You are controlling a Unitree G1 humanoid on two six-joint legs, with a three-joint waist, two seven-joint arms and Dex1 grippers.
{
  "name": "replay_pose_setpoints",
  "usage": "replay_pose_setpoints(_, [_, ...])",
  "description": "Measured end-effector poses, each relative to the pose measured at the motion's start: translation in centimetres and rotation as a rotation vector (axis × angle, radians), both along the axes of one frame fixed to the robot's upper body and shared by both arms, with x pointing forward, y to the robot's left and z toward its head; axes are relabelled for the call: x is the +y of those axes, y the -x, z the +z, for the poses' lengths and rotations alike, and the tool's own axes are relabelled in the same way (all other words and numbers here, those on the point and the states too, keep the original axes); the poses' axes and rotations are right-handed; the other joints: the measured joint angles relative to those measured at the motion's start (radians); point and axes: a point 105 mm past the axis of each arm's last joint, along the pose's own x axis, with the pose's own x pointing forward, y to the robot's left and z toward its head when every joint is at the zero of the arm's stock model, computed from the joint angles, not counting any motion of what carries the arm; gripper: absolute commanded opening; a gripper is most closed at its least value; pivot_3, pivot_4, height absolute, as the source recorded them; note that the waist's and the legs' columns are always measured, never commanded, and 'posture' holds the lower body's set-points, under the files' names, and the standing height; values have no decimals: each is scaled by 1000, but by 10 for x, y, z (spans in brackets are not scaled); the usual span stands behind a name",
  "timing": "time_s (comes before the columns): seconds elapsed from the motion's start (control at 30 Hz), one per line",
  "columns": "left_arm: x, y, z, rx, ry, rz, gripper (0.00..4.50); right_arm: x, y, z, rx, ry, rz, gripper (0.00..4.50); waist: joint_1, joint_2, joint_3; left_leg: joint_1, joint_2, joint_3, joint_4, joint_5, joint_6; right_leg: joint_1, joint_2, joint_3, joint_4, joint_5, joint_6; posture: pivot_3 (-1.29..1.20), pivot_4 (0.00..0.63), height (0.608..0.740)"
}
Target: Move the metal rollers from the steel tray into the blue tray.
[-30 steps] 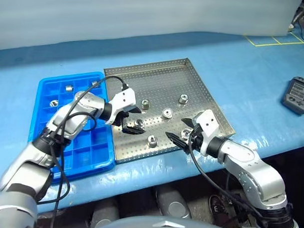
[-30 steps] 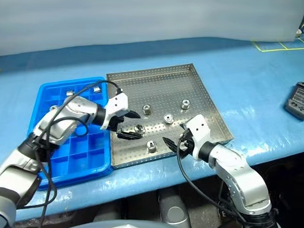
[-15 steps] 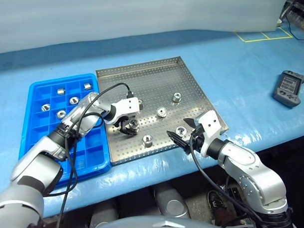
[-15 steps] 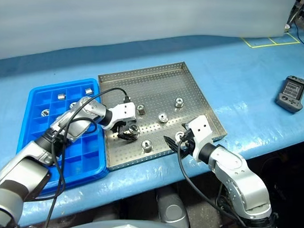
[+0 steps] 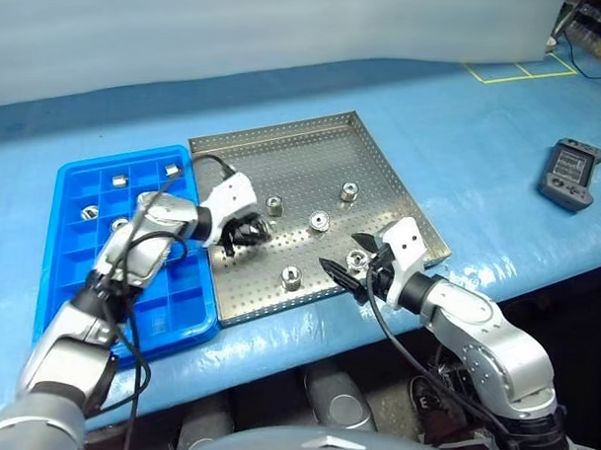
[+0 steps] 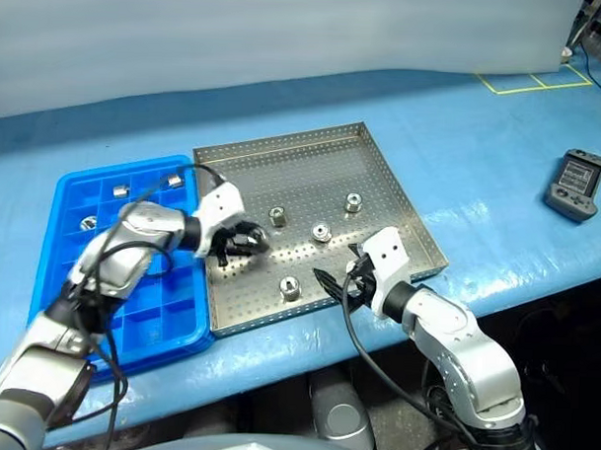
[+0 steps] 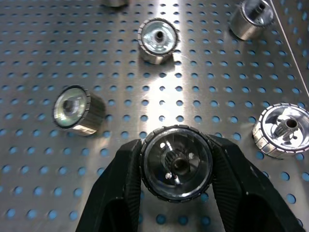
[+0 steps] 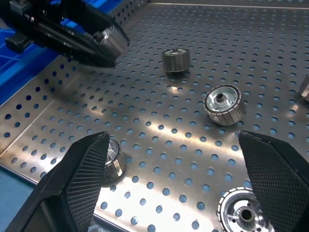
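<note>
The roller is centred in my left gripper's fingers [image 7: 177,163] and the blue tray has free compartments. That gripper should keep going to an empty compartment [image 5: 69,264] and let go there.
The steel tray [image 5: 313,151] lies mid-table with several metal rollers [image 5: 319,222] loose on its perforated floor. My left gripper [image 5: 243,231] hovers over the tray's left part, shut on one roller [image 7: 176,163] that sits gripped between both black fingers [image 7: 123,193]. The blue tray [image 5: 170,299] lies just left of the steel tray and holds several rollers [image 5: 117,179] in its far compartments. My right gripper [image 5: 341,256] stands open low over the steel tray's near right corner, with a roller [image 8: 244,212] lying loose by one finger [image 8: 275,174].
A dark handheld controller [image 5: 571,173] rests on the blue tabletop at the far right. Yellow tape marks [image 5: 503,69] lie on the back right of the table. The table's front edge runs just below both trays.
My left gripper has shut on a roller and drawn it up and left toward the blue tray. The right gripper has stayed open in place. The camera shifted.
</note>
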Motion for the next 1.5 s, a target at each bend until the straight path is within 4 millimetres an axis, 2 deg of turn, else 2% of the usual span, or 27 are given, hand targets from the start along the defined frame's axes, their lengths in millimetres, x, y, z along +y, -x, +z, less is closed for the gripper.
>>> replay_pose_setpoints(0.13, [36, 8, 27, -134, 146, 314, 1741, 17, -5, 7, -19, -20, 70, 4500, 20, 0, 0, 0, 0, 0, 1, 0, 0, 1, 0, 0, 0, 1, 1, -139, 150, 740])
replay_pose_setpoints(0.23, [66, 18, 33, -210, 157, 524, 1741, 31, -5, 10, -20, -33, 139, 4500, 46, 0, 0, 1, 0, -1, 1, 0, 0, 1, 0, -1, 1, 1, 1, -90, 150, 740])
replay_pose_setpoints(0.37, [102, 32, 23, -251, 102, 767, 1741, 53, 0, 12, -19, -32, 271, 4500, 87, -1, 0, 1, -1, -1, 2, 0, 0, 2, 0, -1, 1, 1, 1, -53, 150, 740])
replay_pose_setpoints(0.5, [133, 47, 3, -236, 47, 978, 1741, 73, 4, 18, -35, -49, 379, 4500, 130, -1, -1, 1, -1, -1, 2, 0, 0, 2, 0, -1, 0, 1, 1, -33, 150, 740])
replay_pose_setpoints(0.67, [147, 51, -10, -223, 8, 1070, 1741, 83, 9, 19, -35, -59, 440, 4500, 174, -2, -1, 1, -1, -1, 3, 0, 0, 2, 0, -2, 0, 1, 0, -39, 150, 740])
replay_pose_setpoints(0.8, [154, 50, -26, -170, -4, 1111, 1741, 84, 9, 19, -34, -61, 444, 4500, 179, -2, -1, 1, -1, -1, 4, 0, 0, 2, 0, -2, 0, 1, 0, -65, 150, 740])
replay_pose_setpoints(0.87, [153, 47, -26, -168, 6, 1116, 1741, 83, 9, 18, -33, -61, 441, 4500, 179, -2, -1, 1, -1, -1, 4, 0, 0, 2, 0, -2, 0, 1, 0, -76, 150, 740])
replay_pose_setpoints(1.07, [147, 43, -28, -146, 35, 1097, 3712, 80, 10, 16, -28, -61, 420, 4500, 168, -2, -1, 1, -1, -1, 4, 0, 0, 2, 0, -2, 1, 1, 0, -122, 150, 740])
replay_pose_setpoints(1.13, [144, 41, -28, -136, 44, 1084, 4314, 77, 9, 17, -33, -64, 401, 4500, 163, -2, -1, 1, -1, -1, 4, 0, 0, 2, 0, -2, 1, 1, 0, -139, 150, 740])
replay_pose_setpoints(1.17, [142, 40, -27, -128, 45, 1077, 4453, 75, 9, 17, -33, -64, 388, 4500, 161, -2, -1, 1, -1, -1, 4, 0, 0, 2, 0, -2, 1, 1, 0, -150, 150, 740])
replay_pose_setpoints(1.33, [141, 37, -24, -116, 35, 1060, 4453, 68, 7, 19, -51, -60, 344, 4500, 136, -2, -1, 0, -1, -1, 5, 0, 0, 2, 0, -2, 1, 1, 1, -177, 150, 740])
replay_pose_setpoints(1.43, [131, 25, -8, -157, 83, 1005, 4453, 61, 6, 19, -52, -62, 305, 4500, 131, -2, -1, 0, -1, -1, 5, 0, 0, 2, 0, -2, 1, 1, 1, -191, 150, 740])
replay_pose_setpoints(1.5, [110, 10, 14, -210, 142, 900, 4453, 58, 5, 19, -57, -61, 280, 4500, 131, -2, -1, -1, -1, -2, 7, 0, 0, 2, 0, -2, 1, 2, 2, -202, 150, 740])
